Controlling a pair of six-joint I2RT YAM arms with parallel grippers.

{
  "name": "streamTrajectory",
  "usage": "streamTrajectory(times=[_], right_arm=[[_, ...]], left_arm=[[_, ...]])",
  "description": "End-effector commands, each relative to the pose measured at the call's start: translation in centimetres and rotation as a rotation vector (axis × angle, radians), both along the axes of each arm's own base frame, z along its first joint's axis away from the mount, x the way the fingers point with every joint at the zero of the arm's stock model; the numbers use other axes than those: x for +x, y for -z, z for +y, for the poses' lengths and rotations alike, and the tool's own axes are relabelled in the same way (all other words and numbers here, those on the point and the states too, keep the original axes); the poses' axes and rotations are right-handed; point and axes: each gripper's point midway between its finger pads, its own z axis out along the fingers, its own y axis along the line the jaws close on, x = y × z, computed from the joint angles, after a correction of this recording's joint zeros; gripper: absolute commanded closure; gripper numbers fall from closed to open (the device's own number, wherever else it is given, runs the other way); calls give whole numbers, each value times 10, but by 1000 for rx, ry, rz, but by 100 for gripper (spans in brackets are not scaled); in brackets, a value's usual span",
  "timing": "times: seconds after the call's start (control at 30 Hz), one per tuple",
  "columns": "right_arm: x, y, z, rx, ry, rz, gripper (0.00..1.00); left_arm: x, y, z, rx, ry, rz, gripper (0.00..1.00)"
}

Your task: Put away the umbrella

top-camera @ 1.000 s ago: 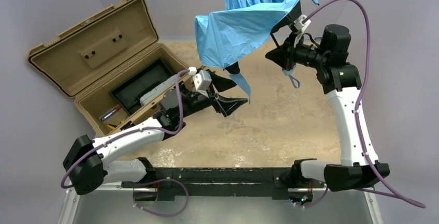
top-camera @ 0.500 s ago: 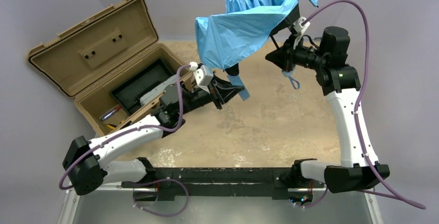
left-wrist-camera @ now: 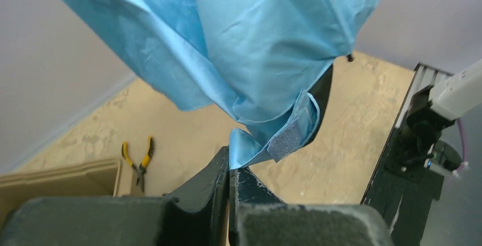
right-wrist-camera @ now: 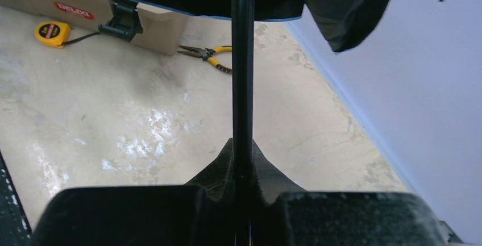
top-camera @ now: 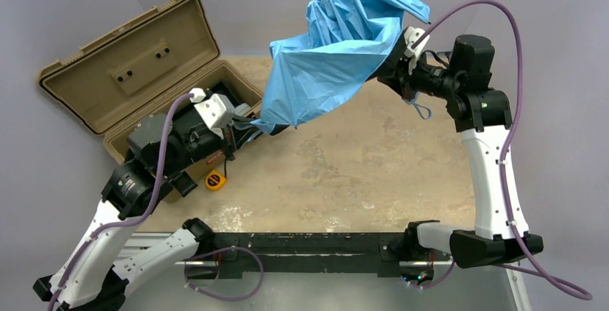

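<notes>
The closure strap [top-camera: 264, 124] is stretched far from the umbrella's stem in my left gripper, which should bring it back close to the canopy's hanging folds [top-camera: 323, 81] before wrapping them.
The umbrella [top-camera: 337, 38] hangs half-open in the air, its light blue canopy [left-wrist-camera: 256, 47] crumpled and stretched toward the left. My left gripper [top-camera: 248, 122] is shut on the canopy's closure strap, beside its Velcro patch [left-wrist-camera: 290, 138]. My right gripper [top-camera: 390, 74] holds the umbrella up at the back right. It is shut on the thin black shaft [right-wrist-camera: 242, 58], which runs straight up from my right gripper [right-wrist-camera: 242, 149] into the canopy's dark underside. A blue wrist loop [top-camera: 420, 108] dangles below the right wrist. The handle is hidden.
An open tan toolbox [top-camera: 136, 67] stands at the back left, holding a black tray and small tools. A yellow tape measure [top-camera: 214, 179] lies on the table by its front, and yellow-handled pliers [right-wrist-camera: 207, 55] lie near the wall. The black arm rail [top-camera: 301, 243] runs along the near edge.
My left gripper shut on the canopy's closure strap and pulled back left toward the toolbox, drawing the fabric with it. The right arm shifted slightly up and right.
</notes>
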Motion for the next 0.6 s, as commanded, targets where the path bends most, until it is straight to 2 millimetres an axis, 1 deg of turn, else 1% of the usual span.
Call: streamTrajectory(times=[0.0,0.07,0.13,0.2,0.23,0.27,0.33,0.37,0.4,0.47,0.5,0.53,0.57], right_arm=[[-6,-41,-4,-55,-18,-183,100],[-8,-45,-8,-66,-5,-199,100],[-16,-56,-3,-37,-32,-222,100],[-27,-63,7,10,-99,-209,100],[-35,-63,14,27,-155,-193,100],[-43,-62,20,44,-205,-174,100],[-52,-57,25,57,-257,-147,100],[-53,-52,26,49,-266,-141,100],[-51,-46,24,33,-254,-132,100],[-41,-35,16,-9,-205,-132,100],[-36,-30,10,-33,-160,-134,100],[-32,-28,5,-52,-127,-140,100],[-32,-29,2,-60,-110,-149,100]], left_arm=[[-1,48,34,290,-95,127,100],[6,57,52,359,-186,164,100],[16,76,63,423,-242,226,100],[29,99,62,451,-255,312,100],[35,108,62,454,-262,343,100],[44,111,63,445,-285,358,100],[56,107,63,421,-300,349,100],[57,99,59,391,-283,325,100],[56,89,53,358,-250,293,100],[45,65,42,288,-165,227,100],[38,56,39,262,-139,202,100],[35,50,40,248,-135,185,100],[32,49,44,253,-139,178,100]])
